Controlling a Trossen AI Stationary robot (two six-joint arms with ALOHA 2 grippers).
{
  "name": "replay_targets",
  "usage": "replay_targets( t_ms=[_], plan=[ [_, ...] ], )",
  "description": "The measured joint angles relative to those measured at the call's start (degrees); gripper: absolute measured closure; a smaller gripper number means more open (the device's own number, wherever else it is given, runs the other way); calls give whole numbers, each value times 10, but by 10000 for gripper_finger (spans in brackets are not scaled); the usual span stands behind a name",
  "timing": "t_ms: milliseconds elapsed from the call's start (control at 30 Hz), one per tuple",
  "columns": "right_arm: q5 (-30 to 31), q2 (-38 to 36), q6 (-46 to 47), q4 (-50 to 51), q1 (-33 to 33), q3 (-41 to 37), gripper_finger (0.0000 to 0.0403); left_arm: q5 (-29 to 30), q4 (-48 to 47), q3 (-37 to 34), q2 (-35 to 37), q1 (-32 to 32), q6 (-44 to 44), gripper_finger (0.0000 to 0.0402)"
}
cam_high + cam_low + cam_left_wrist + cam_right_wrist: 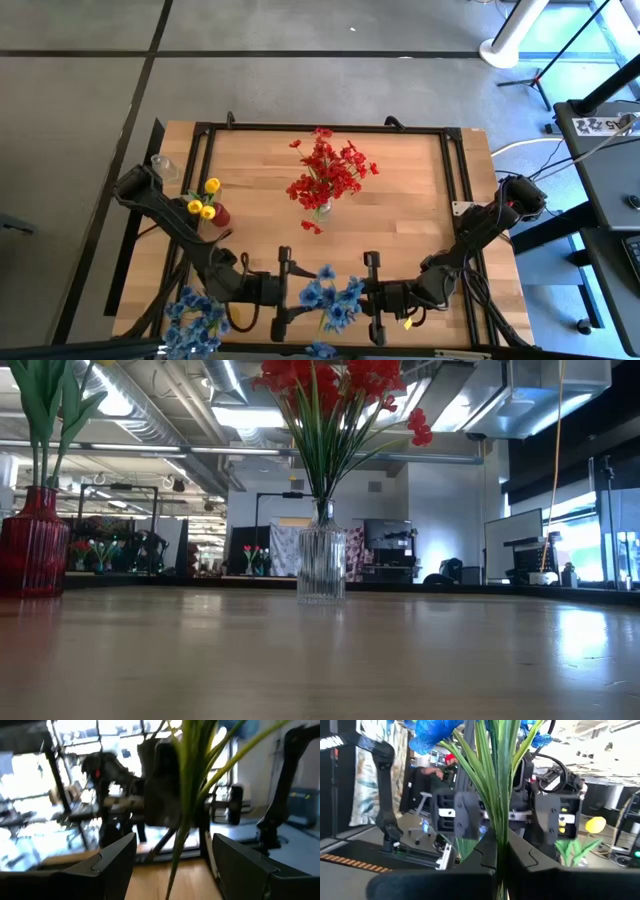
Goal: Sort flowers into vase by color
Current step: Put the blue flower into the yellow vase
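Observation:
The blue flowers are upright and their stems run between the left gripper's open fingers, so the left gripper should keep moving in until it closes on the green stems.
A bunch of blue flowers stands upright near the table's near edge, between my two grippers. My right gripper comes from the right and is shut on its green stems. My left gripper faces it from the left, open. Its fingers stand either side of the stems without touching. Red flowers stand in a clear ribbed vase at mid-table. Yellow flowers stand in a red vase on the left. Neither gripper shows in the low view. My right gripper pinches several green stems of the blue bunch between its two fingers. It comes level from the table's right, with the fingers across the stems. The bunch stands upright, blooms above the fingers. Its lower end is hidden.
More blue flowers lie at the near left corner. A clear cup sits at the left edge. A yellow tag is fixed to the right arm. A black frame rims the table. Bare wood shows to the right of the red flowers.

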State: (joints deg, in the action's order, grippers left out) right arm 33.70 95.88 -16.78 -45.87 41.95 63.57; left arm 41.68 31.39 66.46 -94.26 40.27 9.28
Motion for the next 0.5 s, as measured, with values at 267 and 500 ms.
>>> replay_targets(
  t_ms=[267, 500],
  plan=[
    [13, 0, -28, 20, 0, 0, 393, -93, 55, 0, -7, -37, 7, 147],
    [24, 0, -16, 50, -24, 0, 393, -170, 56, 0, -7, -74, -24, 148]
  ],
)
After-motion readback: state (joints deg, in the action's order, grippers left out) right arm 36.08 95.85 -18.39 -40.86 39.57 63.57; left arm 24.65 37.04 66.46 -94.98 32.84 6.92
